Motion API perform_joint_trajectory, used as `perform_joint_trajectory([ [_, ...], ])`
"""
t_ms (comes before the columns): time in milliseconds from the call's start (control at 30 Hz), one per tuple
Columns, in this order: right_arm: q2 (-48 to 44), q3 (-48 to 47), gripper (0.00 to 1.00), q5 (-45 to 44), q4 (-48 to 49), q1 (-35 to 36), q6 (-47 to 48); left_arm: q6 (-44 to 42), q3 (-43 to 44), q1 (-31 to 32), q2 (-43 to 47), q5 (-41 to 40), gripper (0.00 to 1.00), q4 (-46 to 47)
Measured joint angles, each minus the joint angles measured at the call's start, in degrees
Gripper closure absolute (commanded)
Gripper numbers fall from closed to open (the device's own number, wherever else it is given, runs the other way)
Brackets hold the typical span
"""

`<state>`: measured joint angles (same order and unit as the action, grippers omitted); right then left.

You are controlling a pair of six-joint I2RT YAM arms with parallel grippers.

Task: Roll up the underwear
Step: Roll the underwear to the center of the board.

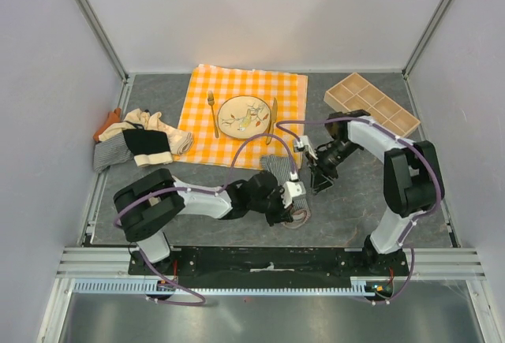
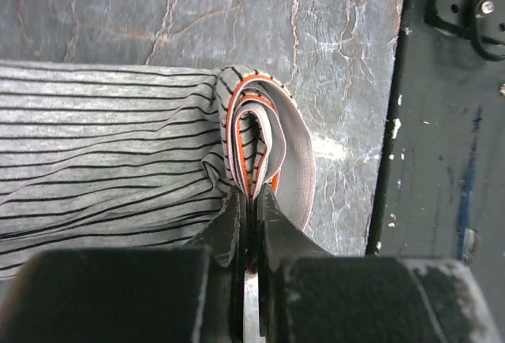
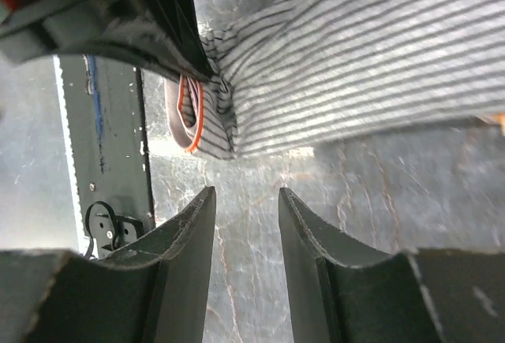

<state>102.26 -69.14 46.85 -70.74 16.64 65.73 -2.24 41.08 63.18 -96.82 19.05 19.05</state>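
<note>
My left gripper alone is keeping the waistband curled over, so my right gripper should hold the curl's loose end while my left gripper grips it anew.
A grey-and-white striped underwear lies flat on the dark stone table, seen small in the top view. My left gripper is shut on its near end, where the grey waistband with orange trim is curled over. In the top view the left gripper sits at the garment's near edge. My right gripper is open and empty, hovering just beside the striped cloth without touching it; in the top view the right gripper is to the garment's right.
A pile of other underwear, cream, black, orange and striped, lies at the left. An orange checked tablecloth holds a plate, fork and knife. A wooden compartment tray stands at back right.
</note>
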Motion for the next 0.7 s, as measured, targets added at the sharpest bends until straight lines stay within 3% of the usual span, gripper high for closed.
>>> perform_joint_trajectory([
  [133, -5.4, 1.2, 0.55, -0.8, 1.6, -2.5, 0.0, 7.6, 0.8, -6.5, -2.7, 11.8, 0.98, -0.2],
  [333, -23.6, 11.6, 0.31, -0.9, 8.3, 1.0, 3.3, 19.2, 5.1, -13.5, -10.1, 26.2, 0.98, -0.5],
  [500, -38.1, 24.0, 0.29, -4.1, 19.6, 12.7, 4.1, 25.8, 5.9, -16.1, -12.2, 29.8, 0.98, -0.8],
  [700, -36.6, 30.4, 0.30, -11.9, 31.7, 21.7, 3.1, 30.4, 7.3, -18.0, -13.8, 31.5, 0.97, -2.5],
])
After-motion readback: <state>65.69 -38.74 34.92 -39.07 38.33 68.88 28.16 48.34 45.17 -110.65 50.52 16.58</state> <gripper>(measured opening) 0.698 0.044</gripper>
